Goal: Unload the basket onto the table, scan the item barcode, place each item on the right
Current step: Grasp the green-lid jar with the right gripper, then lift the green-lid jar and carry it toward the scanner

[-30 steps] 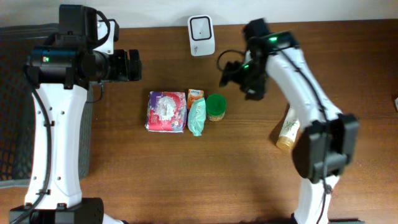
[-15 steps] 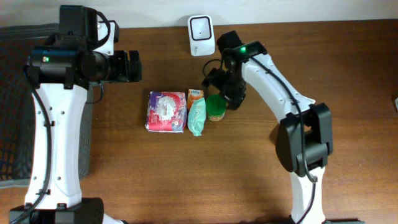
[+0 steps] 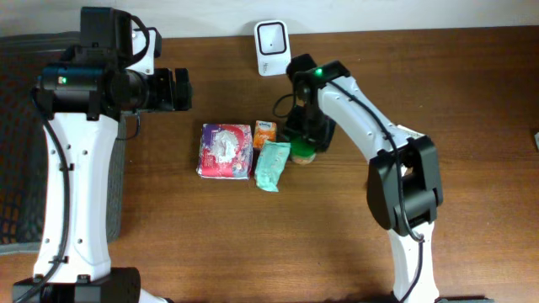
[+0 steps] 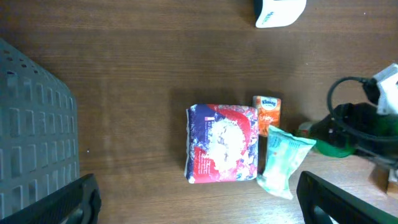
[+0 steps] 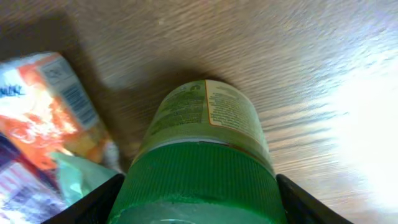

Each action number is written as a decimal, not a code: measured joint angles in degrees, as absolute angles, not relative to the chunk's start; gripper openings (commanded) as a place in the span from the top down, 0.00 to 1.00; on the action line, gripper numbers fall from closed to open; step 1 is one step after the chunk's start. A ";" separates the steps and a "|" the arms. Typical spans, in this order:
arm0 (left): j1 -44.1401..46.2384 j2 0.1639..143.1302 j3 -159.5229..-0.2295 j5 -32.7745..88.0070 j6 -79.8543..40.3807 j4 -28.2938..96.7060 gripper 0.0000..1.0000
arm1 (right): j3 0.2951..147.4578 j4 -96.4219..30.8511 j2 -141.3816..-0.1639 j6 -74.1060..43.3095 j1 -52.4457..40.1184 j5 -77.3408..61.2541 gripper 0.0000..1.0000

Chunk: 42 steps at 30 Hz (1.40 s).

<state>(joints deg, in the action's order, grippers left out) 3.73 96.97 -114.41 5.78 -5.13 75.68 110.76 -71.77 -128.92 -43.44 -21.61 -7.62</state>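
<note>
Next, my right gripper moves the jar clear (image 3: 304, 157), then opens, turns and grips the jar again, because the wipes pack (image 3: 271, 165) is crowding the jar beside my right gripper's finger.
A jar with a green ribbed lid (image 5: 202, 171) and a yellow-green label stands on the wooden table, right of the other items. My right gripper (image 5: 199, 199) reaches down over it, a black finger pressed on each side of the lid. From overhead only a bit of the jar (image 3: 303, 155) shows under the right gripper (image 3: 305, 136). The white barcode scanner (image 3: 273, 36) stands at the table's far edge, above the items. My left gripper (image 3: 178, 88) hangs open well left of the scanner, holding nothing. In its own view the left gripper (image 4: 199, 202) looks down on the items.
Left of the jar lie a pale green wipes pack (image 3: 271, 164), an orange tissue pack (image 3: 264, 131) and a red and purple packet (image 3: 225, 150). A grey mesh basket (image 3: 17, 126) sits on the table's left side.
My right arm swung left and down onto the jar and its jaws narrowed round the lid. The wipes pack got nudged and now lies tilted. The left arm stayed still.
</note>
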 measured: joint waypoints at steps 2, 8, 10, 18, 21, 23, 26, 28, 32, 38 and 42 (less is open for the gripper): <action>3.73 96.97 -114.41 5.78 -5.15 75.68 0.01 | 112.81 -73.95 -128.95 -33.56 -19.42 -6.87 0.33; 3.73 96.97 -114.41 5.78 -5.13 75.68 0.01 | 116.27 -77.28 -128.97 -16.23 -15.94 -6.35 0.28; 3.73 96.97 -114.41 5.78 -5.13 75.70 0.01 | 116.29 -77.89 -128.97 -14.13 -15.90 -6.24 0.27; 3.73 96.97 -114.41 5.78 -5.15 75.70 0.01 | 116.31 -79.22 -128.97 -19.44 -15.90 -6.00 0.17; 3.73 96.97 -114.41 5.78 -5.13 75.70 0.01 | 116.31 -79.35 -128.97 -32.82 -15.90 -6.02 0.12; 3.73 96.97 -114.41 5.78 -5.15 75.68 0.01 | 116.31 -79.33 -128.97 -41.78 -15.90 -6.00 0.10; 3.73 96.97 -114.41 5.78 -5.13 75.70 0.01 | 115.85 -79.09 -128.97 -55.79 -15.90 -6.00 0.08; 3.73 96.97 -114.41 5.78 -5.15 75.70 0.01 | 114.39 -77.23 -128.97 -62.41 -15.90 -6.04 0.07; 3.73 96.97 -114.41 5.78 -5.15 75.68 0.01 | 111.07 -72.03 -128.97 -68.49 -16.01 -6.07 0.19; 3.73 96.97 -114.41 5.78 -5.13 75.70 0.01 | 110.41 -71.07 -128.97 -65.47 -16.16 -6.02 0.37; 3.73 96.97 -114.41 5.78 -5.13 75.68 0.01 | 110.72 -72.18 -128.97 -52.38 -16.16 -6.04 0.55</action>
<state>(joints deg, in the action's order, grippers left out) 3.73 96.97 -114.41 5.78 -5.13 75.68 110.72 -72.18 -128.97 -52.38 -16.16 -6.04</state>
